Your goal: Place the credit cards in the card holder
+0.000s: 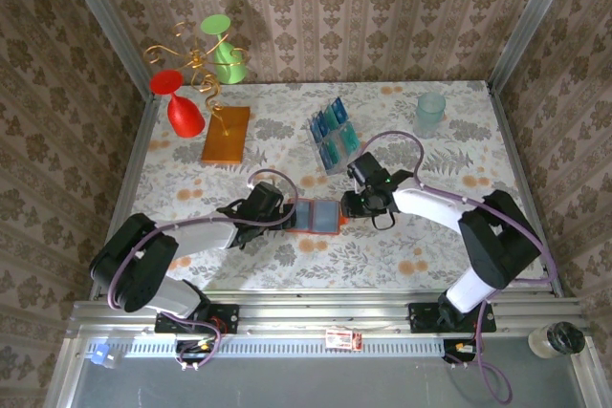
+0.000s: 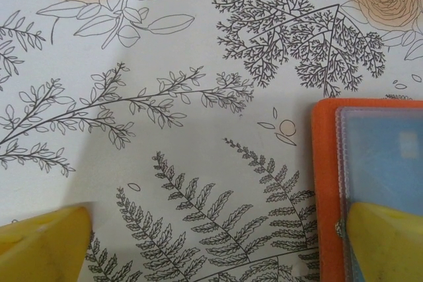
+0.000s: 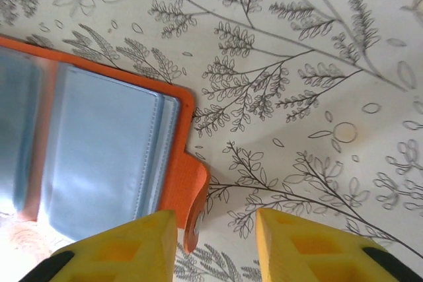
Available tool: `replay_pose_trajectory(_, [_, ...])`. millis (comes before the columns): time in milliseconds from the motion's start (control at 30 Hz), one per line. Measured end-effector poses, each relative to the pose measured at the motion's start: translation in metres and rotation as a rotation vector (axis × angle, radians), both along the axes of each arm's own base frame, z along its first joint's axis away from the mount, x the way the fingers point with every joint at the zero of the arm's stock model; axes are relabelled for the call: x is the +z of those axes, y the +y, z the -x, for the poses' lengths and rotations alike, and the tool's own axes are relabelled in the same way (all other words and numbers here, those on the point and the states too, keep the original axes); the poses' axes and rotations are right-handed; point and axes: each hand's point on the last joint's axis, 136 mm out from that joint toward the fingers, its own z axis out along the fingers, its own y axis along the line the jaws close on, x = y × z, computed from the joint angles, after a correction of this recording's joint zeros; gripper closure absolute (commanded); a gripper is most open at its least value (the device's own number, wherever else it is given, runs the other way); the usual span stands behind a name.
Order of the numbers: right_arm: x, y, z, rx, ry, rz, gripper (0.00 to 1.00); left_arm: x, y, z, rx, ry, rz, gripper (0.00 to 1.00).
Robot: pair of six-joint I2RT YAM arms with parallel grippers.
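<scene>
The card holder is lying unfolded with its pockets [image 1: 325,216] facing up, so I keep my right gripper going to the clear rack and close it on a teal card [image 1: 329,153].
The card holder [image 1: 316,218] lies unfolded and flat on the flowered cloth between the two arms, orange outside with grey-blue pockets [image 3: 99,163]. My left gripper [image 1: 283,214] is wide open at its left end. In the left wrist view one yellow finger [image 2: 386,242] rests over the wallet's pocket edge [image 2: 325,183] and the other is on bare cloth. My right gripper [image 3: 215,232] stands open at the right end, with the snap tab [image 3: 197,196] loose between its fingers, close to the left one. The credit cards [image 1: 332,131], dark blue and teal, stand in a clear rack behind.
An orange-brown slab [image 1: 226,134] lies at the back left beside a gold wire stand [image 1: 196,69] with a red glass [image 1: 185,107] and a green glass [image 1: 225,54]. A translucent cup [image 1: 430,112] stands back right. Walls enclose three sides.
</scene>
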Motion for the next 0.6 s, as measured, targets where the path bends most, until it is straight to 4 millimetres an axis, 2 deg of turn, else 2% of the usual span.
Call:
replay_pose_trajectory(133, [0.032,0.000,-0.018,-0.019,-0.057,-0.031,0.61,0.001,0.000,0.001,0.000,-0.003,0.009,0.00])
replay_pose_trajectory(333, [0.099,0.004,-0.069,-0.037,-0.194,-0.070,0.62,0.004,-0.002,0.003,-0.003,-0.002,0.020,0.00])
replay_pose_trajectory(400, [0.115,0.007,-0.086,-0.035,-0.226,-0.066,0.63,0.007,-0.002,0.003,-0.003,-0.008,0.026,0.00])
replay_pose_trajectory(500, [0.123,0.012,-0.109,-0.025,-0.244,-0.042,0.67,0.011,-0.002,0.003,-0.003,-0.017,0.033,0.00])
replay_pose_trajectory(600, [0.118,0.016,-0.127,-0.010,-0.233,0.004,0.69,0.013,-0.001,0.004,-0.003,-0.018,0.035,0.00])
